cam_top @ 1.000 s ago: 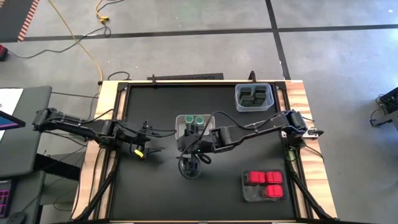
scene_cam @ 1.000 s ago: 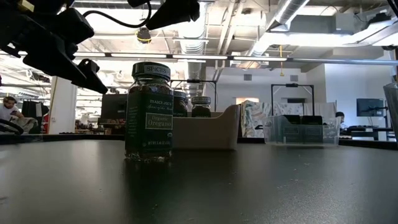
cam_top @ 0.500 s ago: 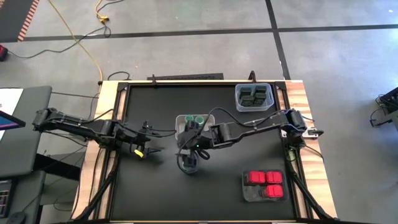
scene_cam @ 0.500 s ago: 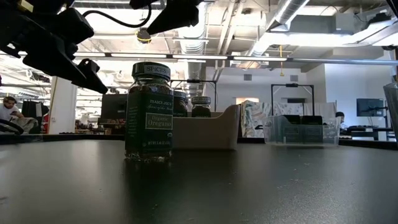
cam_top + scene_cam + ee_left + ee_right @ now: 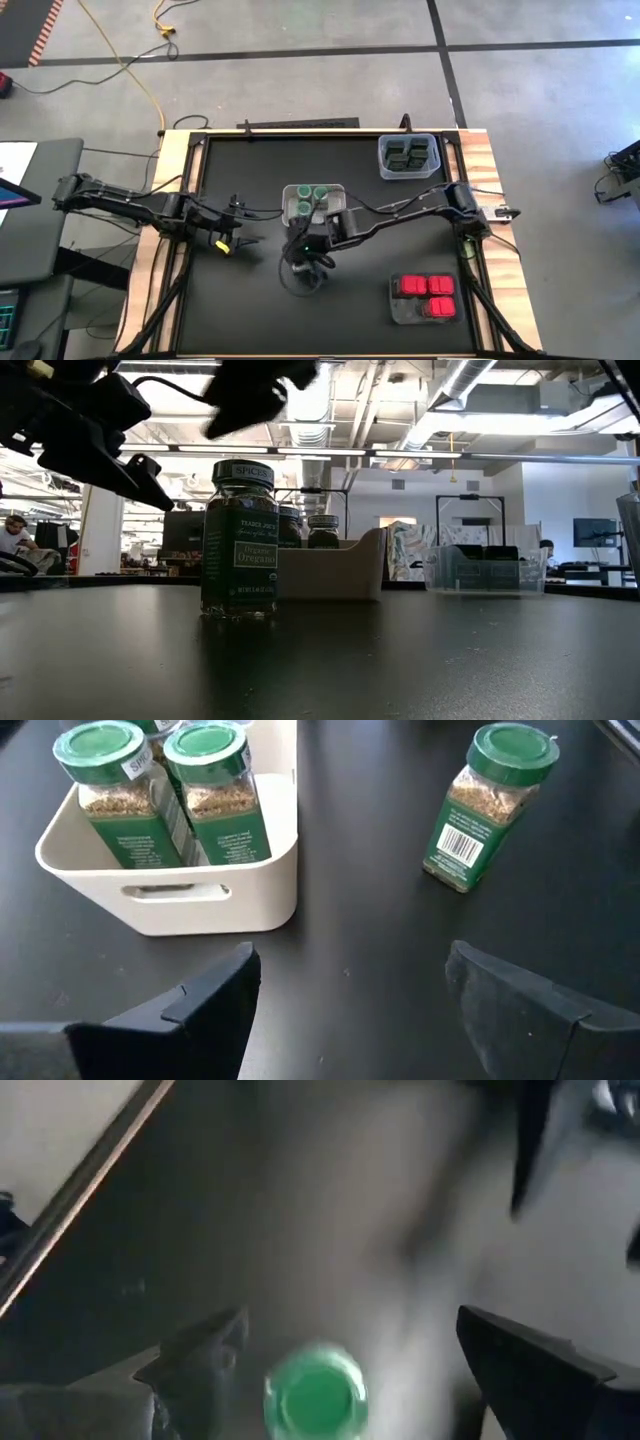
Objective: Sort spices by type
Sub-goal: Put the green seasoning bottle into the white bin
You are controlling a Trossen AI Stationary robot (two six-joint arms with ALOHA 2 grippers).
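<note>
The green-lidded spice jar point(image 5: 240, 550) is upright, away from the white bin, so I should keep lowering my right gripper's open fingers until they straddle the lid point(image 5: 243, 472), then close.
One green-lidded spice jar point(image 5: 240, 540) stands upright on its base on the black table, also seen in the left wrist view point(image 5: 490, 805) and from above point(image 5: 315, 1398). My right gripper point(image 5: 305, 250) hovers open above it, its fingers apart on either side of the lid without touching, and shows blurred in the low view point(image 5: 250, 395). More green-lidded jars point(image 5: 100, 790) point(image 5: 210, 780) stand in a white bin point(image 5: 290, 190). My left gripper point(image 5: 238, 240) waits open to the left of the bin and jar.
A clear tray point(image 5: 382, 160) at the far right holds dark tins point(image 5: 408, 154). A grey tray point(image 5: 400, 312) at the near right holds red boxes point(image 5: 425, 292). The white bin point(image 5: 200, 900) stands just beyond the lone jar. Bare black table lies to the near left.
My right gripper has moved from over the white bin toward the table's near edge and downward, coming over the standing jar; it is blurred with motion now. The jar has stayed in place.
</note>
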